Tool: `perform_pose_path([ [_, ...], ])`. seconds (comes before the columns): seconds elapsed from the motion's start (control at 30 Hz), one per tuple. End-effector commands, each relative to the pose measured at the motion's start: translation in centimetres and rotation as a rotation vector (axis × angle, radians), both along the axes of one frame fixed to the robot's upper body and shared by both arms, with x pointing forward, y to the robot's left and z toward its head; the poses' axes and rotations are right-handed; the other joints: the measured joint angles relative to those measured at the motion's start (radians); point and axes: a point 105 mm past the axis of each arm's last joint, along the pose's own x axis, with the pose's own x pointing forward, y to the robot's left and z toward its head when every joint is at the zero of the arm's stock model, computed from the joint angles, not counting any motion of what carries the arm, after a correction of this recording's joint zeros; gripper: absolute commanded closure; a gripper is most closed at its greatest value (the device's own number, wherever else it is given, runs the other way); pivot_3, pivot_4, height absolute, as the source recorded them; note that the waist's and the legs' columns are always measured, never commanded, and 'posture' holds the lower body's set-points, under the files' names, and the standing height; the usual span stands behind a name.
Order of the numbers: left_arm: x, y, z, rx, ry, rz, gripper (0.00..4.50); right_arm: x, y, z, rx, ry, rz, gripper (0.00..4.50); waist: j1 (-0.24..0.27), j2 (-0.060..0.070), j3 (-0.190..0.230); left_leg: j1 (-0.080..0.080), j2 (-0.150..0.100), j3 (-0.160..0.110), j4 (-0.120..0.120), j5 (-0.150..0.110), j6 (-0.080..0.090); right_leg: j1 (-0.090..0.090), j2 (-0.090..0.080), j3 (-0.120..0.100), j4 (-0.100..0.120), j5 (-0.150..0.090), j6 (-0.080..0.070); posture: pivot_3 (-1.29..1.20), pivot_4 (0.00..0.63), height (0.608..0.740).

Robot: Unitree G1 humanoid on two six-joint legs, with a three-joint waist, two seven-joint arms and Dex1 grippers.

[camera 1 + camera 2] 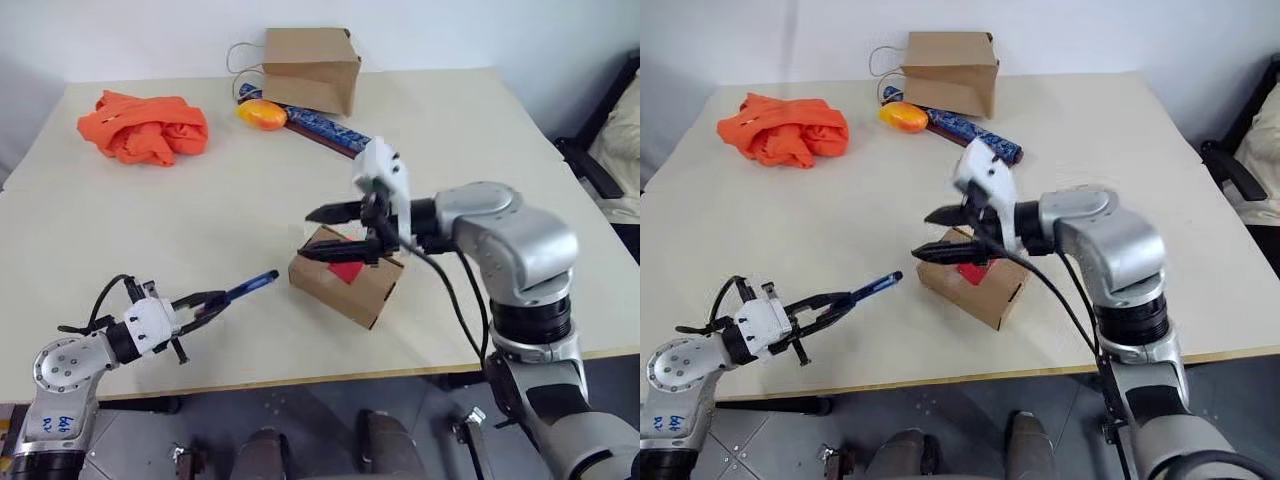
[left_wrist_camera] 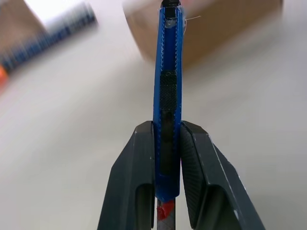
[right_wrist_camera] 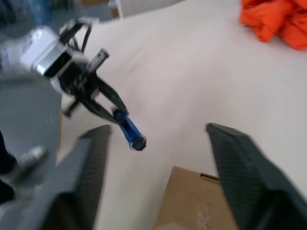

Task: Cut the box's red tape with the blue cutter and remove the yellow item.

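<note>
My left gripper will have the narrow blade end hidden between its fingers, because the blue cutter's blunt dark end (image 3: 139, 143) is sticking out.
The small brown box (image 1: 352, 290) sits near the table's front edge, with the red tape (image 1: 347, 271) showing on its top. My right gripper (image 1: 306, 234) hovers just above the box, open, with nothing between its fingers, which point to the left. At the front left, my left gripper (image 1: 205, 305) is shut on the blue cutter (image 1: 250, 287). The cutter's dark tip points at the box from a short gap away. The left wrist view shows the cutter (image 2: 167, 110) clamped between both fingers (image 2: 139, 182).
At the back of the table (image 1: 470, 130) stand a brown paper bag (image 1: 312, 65), an orange-yellow fruit-like thing (image 1: 262, 115) and a long blue patterned rod (image 1: 325, 127). An orange cloth bundle (image 1: 145, 127) lies at the back left. A dark chair (image 1: 600, 150) is off the right edge.
</note>
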Motion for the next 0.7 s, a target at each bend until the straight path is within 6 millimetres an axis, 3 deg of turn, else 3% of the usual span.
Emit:
perform_pose_path([
  [0.03, 1.3, 1.3, 2.4, -0.011, -0.177, 0.098, 4.06, 0.1, -0.9, 1.3, -0.017, 0.054, -0.017, 0.03, 0.001, 0.0, 0.0, 0.0, 0.0, 0.0, 0.0, 0.0, 0.0, 0.0, 0.0, 0.0, 0.0, 0.0, 0.0, 0.0, 0.15, 0.74],
  [0.17, 2.3, 0.6, 3.0, 0.0, -0.247, 0.077, 4.06, 1.0, -0.5, 3.1, 0.053, 0.082, -0.056, 0.03, -0.002, 0.0, 0.0, 0.0, 0.0, 0.001, 0.0, 0.0, 0.0, 0.0, -0.001, -0.002, -0.001, 0.0, 0.0, 0.0, 0.15, 0.74],
  [0.23, 3.2, -0.4, 3.4, -0.013, -0.283, 0.052, 4.06, 2.4, 0.0, 3.3, 0.067, 0.141, -0.105, 0.03, -0.002, 0.0, 0.0, 0.0, 0.0, 0.001, 0.0, 0.0, 0.0, 0.0, -0.001, -0.002, 0.0, 0.0, 0.0, 0.0, 0.15, 0.74],
  [0.33, 4.0, -1.7, 3.5, -0.029, -0.313, 0.018, 4.06, 2.9, 1.0, 3.1, 0.061, 0.169, -0.105, 0.03, -0.002, -0.001, 0.0, 0.0, 0.0, 0.001, 0.001, 0.0, 0.0, 0.001, -0.001, -0.003, 0.0, 0.0, 0.0, 0.0, 0.15, 0.74],
  [0.47, 4.4, -3.5, 3.3, -0.058, -0.332, -0.034, 4.06, 2.9, 2.5, 2.3, 0.052, 0.231, -0.079, 0.03, -0.004, -0.001, -0.001, -0.001, 0.0, 0.001, 0.0, 0.0, 0.0, 0.0, -0.002, -0.007, 0.0, 0.001, 0.001, 0.0, 0.15, 0.74],
  [0.57, 4.7, -5.0, 3.1, -0.089, -0.326, -0.09, 4.06, 3.1, 3.8, 0.5, -0.014, 0.238, -0.066, 0.03, -0.006, -0.001, -0.001, -0.001, 0.0, 0.0, 0.0, 0.0, 0.0, 0.0, -0.002, -0.01, 0.0, 0.001, 0.001, 0.0, 0.15, 0.74],
  [0.7, 4.8, -5.4, 3.3, -0.098, -0.332, -0.104, 4.06, 3.3, 4.5, -0.3, -0.047, 0.239, -0.056, 0.03, -0.013, -0.001, -0.001, -0.001, 0.0, 0.0, 0.0, 0.0, 0.0, 0.001, -0.002, -0.011, 0.0, 0.001, 0.001, 0.0, 0.15, 0.74],
])
